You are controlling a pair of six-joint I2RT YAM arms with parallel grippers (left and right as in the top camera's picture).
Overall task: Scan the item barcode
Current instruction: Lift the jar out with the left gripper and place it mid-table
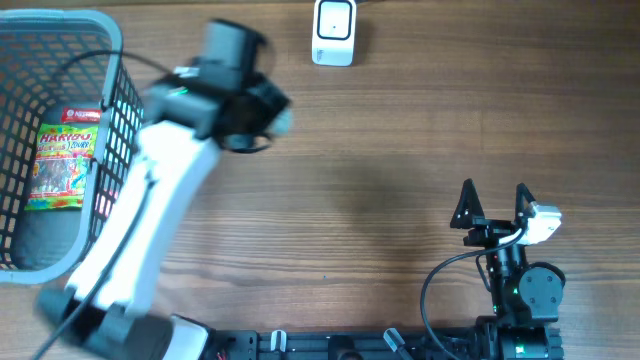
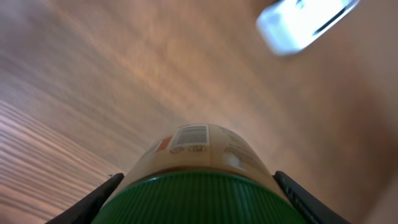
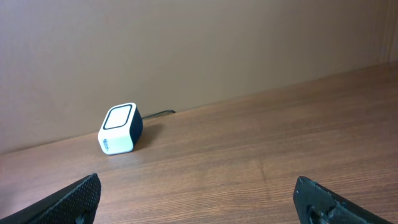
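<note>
My left gripper should continue to carry the container by its green lid [image 2: 198, 198] to the middle tabletop [image 1: 335, 178], which lies clear, until the container's base rests there.
The item is a beige container [image 2: 205, 152] with a ribbed green lid [image 2: 196, 202]. A white barcode label [image 2: 190, 135] shows on its upper side. My left gripper [image 2: 196, 183] is shut on it, one dark finger on each side of the lid. From overhead, the left gripper [image 1: 258, 112] hangs over the table's back left, short of the white scanner [image 1: 333, 31], and mostly hides the item. The scanner [image 2: 305, 22] appears blurred at the left wrist view's top right. My right gripper [image 1: 494, 203] stands open and empty near the front right, facing the scanner [image 3: 120, 129].
A grey plastic basket [image 1: 115, 60] stands at the far left with a Haribo sweets bag [image 1: 62, 160] inside. A cable runs from the scanner towards the back wall. Bare wooden tabletop [image 1: 380, 180] lies between the two arms.
</note>
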